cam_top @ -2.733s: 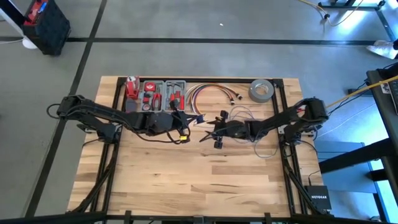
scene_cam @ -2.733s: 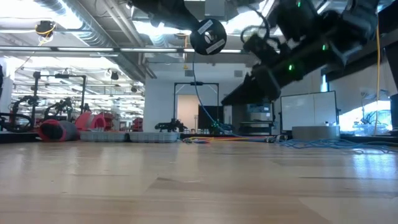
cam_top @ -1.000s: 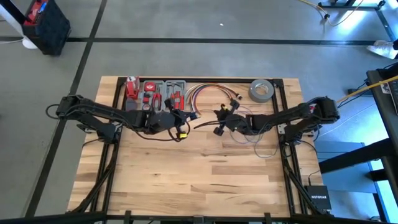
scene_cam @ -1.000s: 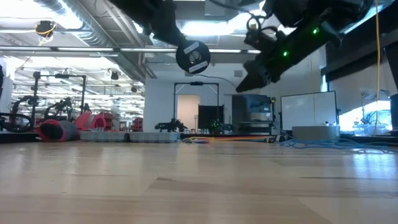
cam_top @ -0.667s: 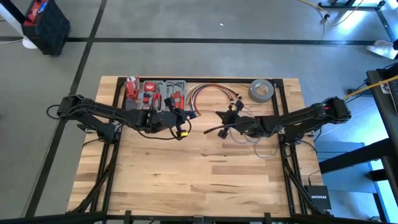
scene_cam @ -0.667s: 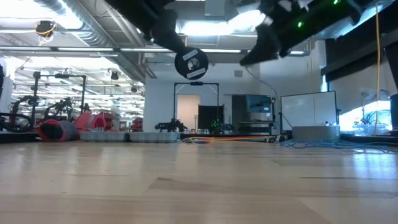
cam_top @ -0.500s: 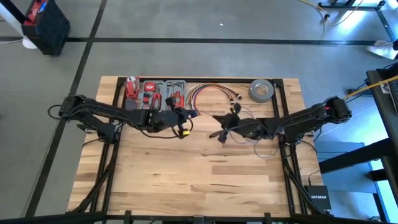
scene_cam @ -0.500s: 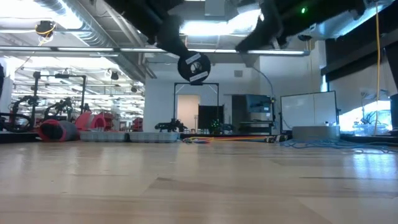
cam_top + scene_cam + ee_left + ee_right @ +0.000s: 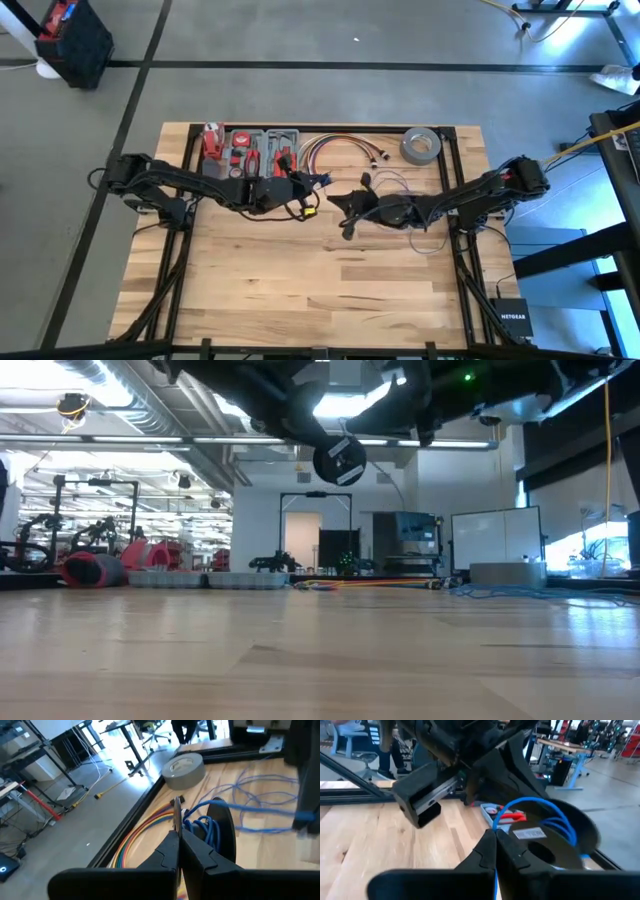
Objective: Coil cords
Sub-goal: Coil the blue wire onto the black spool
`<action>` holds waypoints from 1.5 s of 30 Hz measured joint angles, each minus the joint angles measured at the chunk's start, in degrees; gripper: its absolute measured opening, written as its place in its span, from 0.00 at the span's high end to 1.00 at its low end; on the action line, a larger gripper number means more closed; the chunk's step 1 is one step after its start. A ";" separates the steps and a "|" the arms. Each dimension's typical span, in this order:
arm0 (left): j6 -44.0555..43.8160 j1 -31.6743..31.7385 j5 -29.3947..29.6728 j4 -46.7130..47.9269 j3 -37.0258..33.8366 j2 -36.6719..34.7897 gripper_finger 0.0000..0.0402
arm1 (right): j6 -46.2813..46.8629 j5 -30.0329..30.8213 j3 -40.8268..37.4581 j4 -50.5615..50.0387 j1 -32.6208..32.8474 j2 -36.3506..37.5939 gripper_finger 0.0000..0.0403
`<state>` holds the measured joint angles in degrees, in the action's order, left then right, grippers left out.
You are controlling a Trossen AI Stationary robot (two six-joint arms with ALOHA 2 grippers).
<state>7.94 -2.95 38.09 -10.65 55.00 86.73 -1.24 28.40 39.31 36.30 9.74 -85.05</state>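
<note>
The blue wire curves over the disc (image 9: 530, 798) onto the disc's hub (image 9: 565, 827), so my right gripper should keep going around the disc and let go once the loop settles.
A round black disc (image 9: 340, 460), with grey-blue wire (image 9: 201, 826) wound on its hub, hangs high above the table near the middle. My left gripper (image 9: 316, 192) is shut on it. Just right of it, my right gripper (image 9: 347, 224) is shut on the same wire (image 9: 536, 804), which arcs over the disc (image 9: 559, 851). More of the wire lies in loose loops (image 9: 270, 795) on the wood toward the table's right side. My left gripper pinches the disc's thin rim (image 9: 176, 812) between its two fingers. The disc stands on edge, lifted clear of the table. My right gripper pinches the blue wire (image 9: 495, 881) between its shut fingers, close beside the disc. From the fingers the wire runs up and curves over the disc.
A grey tape roll (image 9: 421, 146) sits at the far right. A bundle of coloured cables (image 9: 335, 150) lies along the far edge, and a grey tool tray (image 9: 255, 150) stands left of it. The near half of the table (image 9: 320, 290) is bare wood.
My left gripper has carried the disc toward the table's right edge, still lifted clear. My right gripper has risen, and is closed on the wire.
</note>
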 joint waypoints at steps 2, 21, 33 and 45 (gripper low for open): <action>-0.46 -0.05 -0.16 -0.61 0.00 0.02 1.00 | -0.64 0.01 0.00 3.03 0.00 -1.74 1.00; 1.47 -3.74 -1.20 -4.47 0.00 -2.75 1.00 | -2.18 4.71 0.13 -1.15 -1.60 -7.85 1.00; 1.83 -4.60 -0.99 -3.64 0.04 -3.18 1.00 | 2.62 9.48 0.00 -6.47 -1.53 -8.01 0.88; 2.88 -4.69 -1.01 -1.98 0.07 -3.33 1.00 | -0.42 5.24 0.04 -19.69 -1.03 -0.35 0.54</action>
<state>10.82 -7.64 37.08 -12.62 55.07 83.40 -1.65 33.64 39.35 16.61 8.71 -85.40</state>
